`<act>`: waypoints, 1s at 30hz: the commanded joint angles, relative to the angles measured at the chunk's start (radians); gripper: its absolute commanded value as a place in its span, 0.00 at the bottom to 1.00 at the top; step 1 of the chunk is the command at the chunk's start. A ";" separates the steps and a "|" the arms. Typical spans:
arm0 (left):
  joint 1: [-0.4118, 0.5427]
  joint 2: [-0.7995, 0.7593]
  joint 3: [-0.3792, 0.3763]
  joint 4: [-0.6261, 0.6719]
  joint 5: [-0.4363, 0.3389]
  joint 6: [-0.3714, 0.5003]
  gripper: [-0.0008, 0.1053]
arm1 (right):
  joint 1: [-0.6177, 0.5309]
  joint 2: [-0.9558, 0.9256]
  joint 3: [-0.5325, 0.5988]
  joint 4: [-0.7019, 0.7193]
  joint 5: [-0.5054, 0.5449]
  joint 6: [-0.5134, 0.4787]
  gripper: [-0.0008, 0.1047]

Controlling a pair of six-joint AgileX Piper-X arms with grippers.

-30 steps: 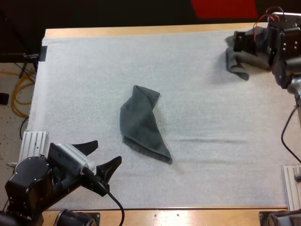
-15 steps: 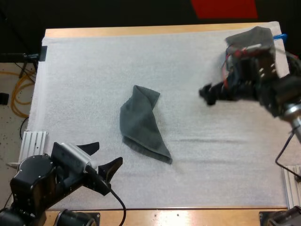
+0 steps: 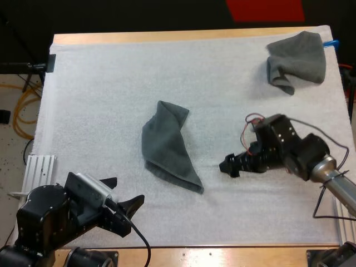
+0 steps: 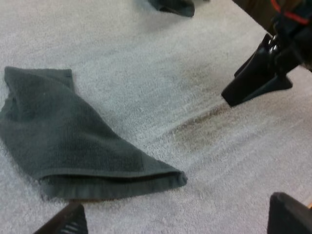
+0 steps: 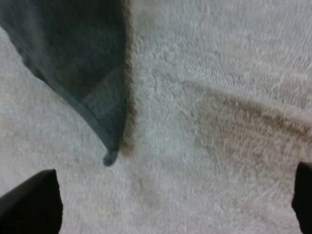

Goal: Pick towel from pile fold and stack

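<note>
The dark grey-green towel will open into a wide flat square when the robot spreads it, because doubled layers show along the slanting front edge.
A dark grey-green towel lies loosely folded in the middle of the white mat, tapering to a point toward the front. My left gripper is open near the mat's front edge, short of that towel. My right gripper is low over the mat, to the right of the towel's pointed corner. Its fingers stand wide apart with nothing between them. The left wrist view catches the right gripper beyond the towel. A second, crumpled towel lies at the far right corner.
Bare white mat spreads around the middle towel on all sides. A faint dark crease marks the mat beside my right gripper. The wooden table edge runs along the far side.
My right arm has swung away from the crumpled towel at the far right corner, down to the mat beside the middle towel. The left arm has barely shifted.
</note>
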 commanded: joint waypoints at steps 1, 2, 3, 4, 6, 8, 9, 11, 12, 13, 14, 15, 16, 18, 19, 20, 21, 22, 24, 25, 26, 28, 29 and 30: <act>-0.005 -0.003 -0.001 -0.002 0.005 0.006 0.68 | 0.002 -0.005 0.011 -0.033 -0.032 0.004 0.89; -0.005 -0.003 -0.001 -0.002 0.005 0.006 0.68 | 0.002 -0.005 0.032 -0.056 -0.065 0.004 0.89; -0.005 -0.003 0.000 -0.002 0.005 0.006 0.68 | 0.002 -0.005 0.057 -0.084 -0.116 0.004 0.89; -0.005 -0.003 0.000 -0.002 0.005 0.006 0.68 | 0.002 -0.005 0.070 -0.099 -0.143 0.004 0.89; -0.005 -0.003 0.004 -0.002 0.005 0.006 0.68 | 0.002 -0.005 0.116 -0.153 -0.206 0.028 0.89; -0.005 -0.003 0.005 -0.002 0.005 0.006 0.68 | 0.005 -0.005 0.146 -0.193 -0.208 0.064 0.89; -0.005 -0.003 0.006 -0.002 0.005 0.006 0.68 | 0.012 -0.003 0.161 -0.220 -0.208 0.081 0.89; -0.005 -0.003 0.005 -0.002 0.005 0.006 0.68 | 0.031 0.008 0.174 -0.259 -0.208 0.096 0.89; -0.005 -0.003 0.005 -0.002 0.005 0.006 0.68 | 0.053 0.021 0.178 -0.276 -0.208 0.100 0.89; -0.005 -0.003 0.005 -0.002 0.005 0.006 0.68 | 0.067 0.026 0.179 -0.285 -0.208 0.101 0.89; -0.005 -0.003 0.005 -0.002 0.005 0.006 0.68 | 0.096 0.043 0.179 -0.305 -0.208 0.110 0.89; -0.005 -0.003 0.005 -0.002 0.005 0.006 0.68 | 0.128 0.064 0.179 -0.330 -0.208 0.123 0.89; -0.005 -0.003 0.005 -0.002 0.005 0.006 0.68 | 0.140 0.075 0.179 -0.340 -0.205 0.129 0.89; -0.005 -0.003 0.005 0.003 0.005 0.006 0.68 | 0.200 0.119 0.179 -0.393 -0.164 0.173 0.89; -0.005 -0.003 0.005 0.005 0.005 0.006 0.68 | 0.213 0.132 0.179 -0.411 -0.145 0.191 0.89; -0.005 -0.003 0.005 0.007 0.005 0.004 0.68 | 0.229 0.158 0.179 -0.435 -0.127 0.214 0.89; -0.005 -0.003 0.005 0.010 0.005 0.002 0.68 | 0.242 0.183 0.179 -0.465 -0.111 0.249 0.89; -0.005 -0.003 0.005 0.010 0.005 0.001 0.68 | 0.247 0.192 0.179 -0.482 -0.108 0.258 0.89; -0.005 -0.003 0.005 0.010 0.005 0.001 0.68 | 0.249 0.226 0.179 -0.527 -0.105 0.295 0.89; -0.005 -0.003 0.005 0.010 0.005 0.001 0.68 | 0.249 0.246 0.179 -0.559 -0.105 0.320 0.89; -0.005 -0.003 0.005 0.010 0.005 0.001 0.68 | 0.249 0.265 0.179 -0.588 -0.102 0.343 0.89; -0.005 -0.003 0.005 0.010 0.005 0.001 0.68 | 0.245 0.293 0.179 -0.625 -0.102 0.379 0.89; -0.005 -0.003 0.005 0.010 0.005 0.001 0.68 | 0.246 0.310 0.179 -0.638 -0.107 0.399 0.89; -0.005 -0.003 0.005 0.010 0.005 0.001 0.68 | 0.246 0.329 0.179 -0.652 -0.119 0.411 0.89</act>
